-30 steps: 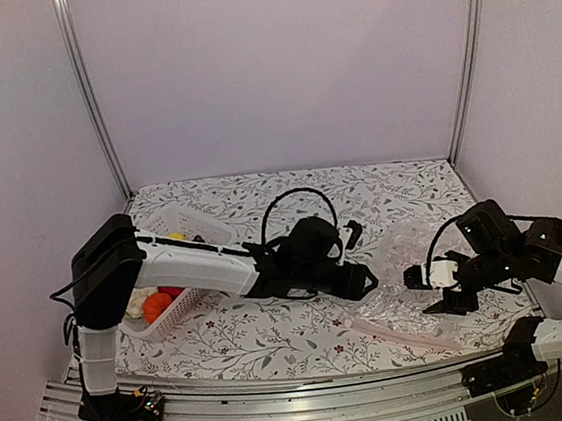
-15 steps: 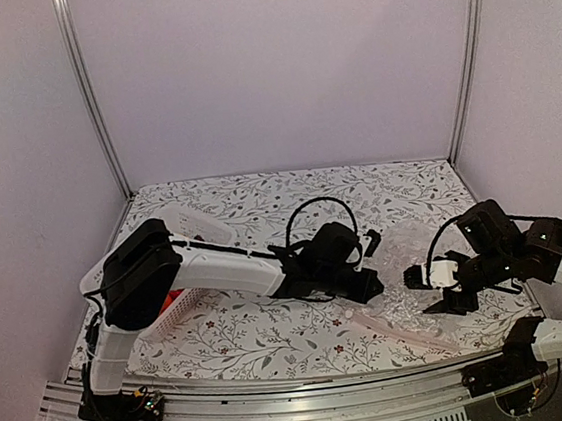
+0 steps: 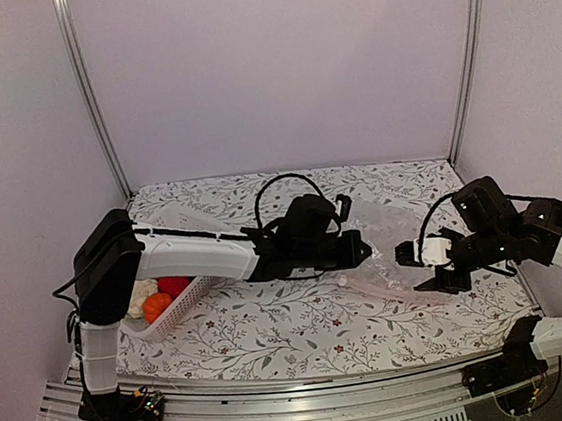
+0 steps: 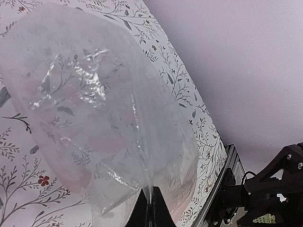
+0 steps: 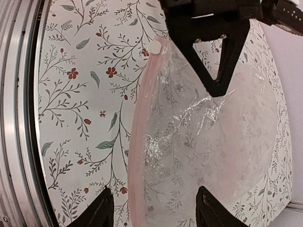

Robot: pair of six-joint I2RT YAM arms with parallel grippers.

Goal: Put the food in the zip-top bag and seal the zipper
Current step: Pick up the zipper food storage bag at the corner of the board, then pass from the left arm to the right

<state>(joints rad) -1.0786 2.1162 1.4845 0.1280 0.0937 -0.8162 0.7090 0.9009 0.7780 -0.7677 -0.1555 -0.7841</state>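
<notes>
The pinkish zipper (image 5: 136, 185) runs between the open fingers of my right gripper. I should keep the lifted film (image 4: 144, 170) in my left gripper until my right gripper closes on the zipper.
The clear zip-top bag (image 3: 392, 257) lies crinkled at the table's middle right, with one part lifted. My left gripper (image 3: 364, 250) is shut on a fold of its film; in the left wrist view the black fingertips (image 4: 150, 210) pinch the plastic. My right gripper (image 5: 156, 215) stands open over the bag's mouth edge, with the pinkish zipper (image 5: 138, 156) running between its fingers, apart from both. A white tab (image 5: 155, 46) sits at the strip's far end. The food lies in the white basket (image 3: 185, 299): an orange piece (image 3: 156, 306), a red one (image 3: 175, 284) and white cauliflower (image 3: 141, 294).
The basket leans at the table's left edge, beside my left arm's base. Metal rails (image 5: 19, 118) run along the near edge of the table. Lilac walls close in the back and both sides.
My left gripper has shut on the bag and drawn it up and back from the table. The right gripper has shifted slightly left and toward the bag.
</notes>
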